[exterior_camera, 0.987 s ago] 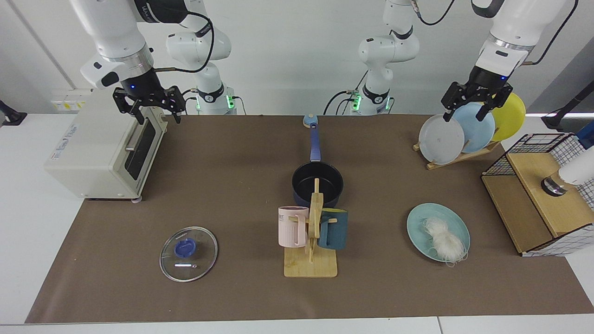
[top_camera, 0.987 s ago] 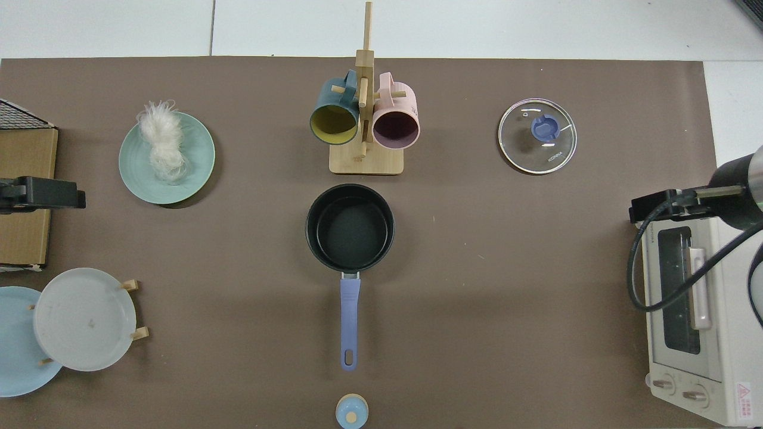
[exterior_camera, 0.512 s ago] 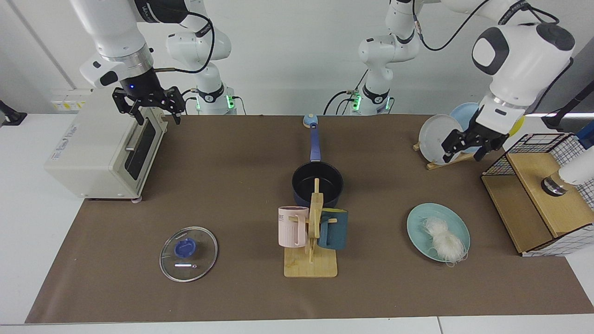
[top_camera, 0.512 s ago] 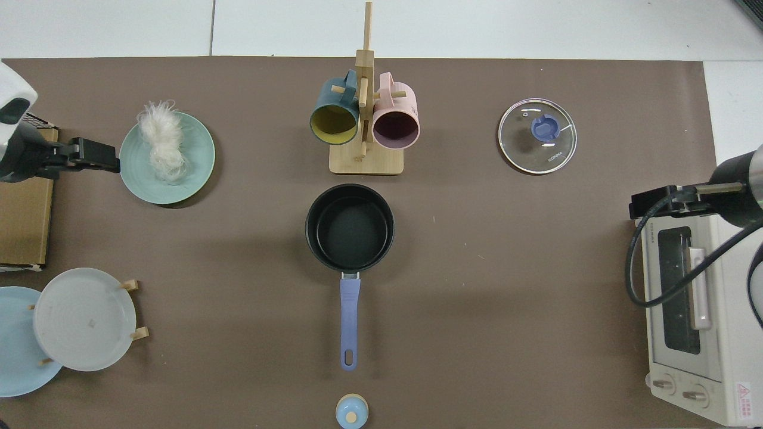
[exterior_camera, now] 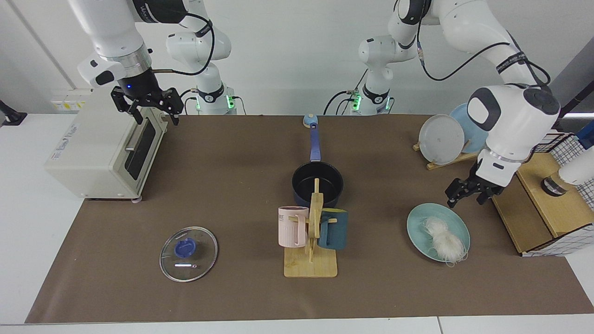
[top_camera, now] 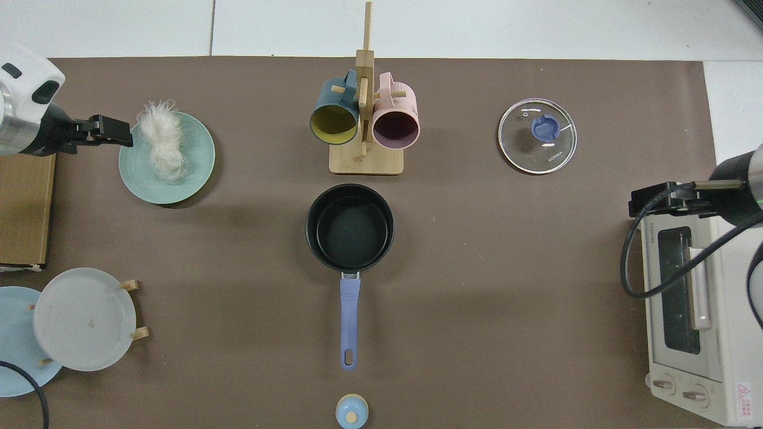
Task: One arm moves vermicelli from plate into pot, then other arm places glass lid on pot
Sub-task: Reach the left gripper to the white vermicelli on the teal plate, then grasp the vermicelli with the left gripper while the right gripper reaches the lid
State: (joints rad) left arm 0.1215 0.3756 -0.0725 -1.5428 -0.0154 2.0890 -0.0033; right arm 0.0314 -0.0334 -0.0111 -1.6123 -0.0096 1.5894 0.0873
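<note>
The glass lid (exterior_camera: 189,254) seems to be about the same width as the pot's opening (exterior_camera: 317,181), so it will come to rest over the pot's rim when the robot lowers it.
The vermicelli (exterior_camera: 443,239) (top_camera: 162,143), a white noodle bundle, lies on the light teal plate (exterior_camera: 417,227) (top_camera: 194,173). My left gripper (exterior_camera: 464,202) (top_camera: 122,131) hangs open well above the plate's far rim, holding nothing. The dark navy pot (exterior_camera: 318,183) (top_camera: 350,226) stands at mid-table with nothing in it, partly hidden behind the mug rack in the facing view. The glass lid (exterior_camera: 188,253) (top_camera: 537,136) with its blue knob lies flat on the mat. My right gripper (exterior_camera: 158,118) (top_camera: 656,201) waits open above the toaster oven.
A wooden mug rack (exterior_camera: 310,264) with a pink mug (exterior_camera: 292,226) and a dark teal mug (exterior_camera: 334,228) stands in front of the pot. A toaster oven (exterior_camera: 102,144), a plate rack (exterior_camera: 441,139), a wire basket with wooden boxes (exterior_camera: 543,199) and a small blue knob (exterior_camera: 310,120) line the edges.
The left arm has swung down from the plate rack to well above the far rim of the teal plate, its gripper staying open. The right arm has barely moved.
</note>
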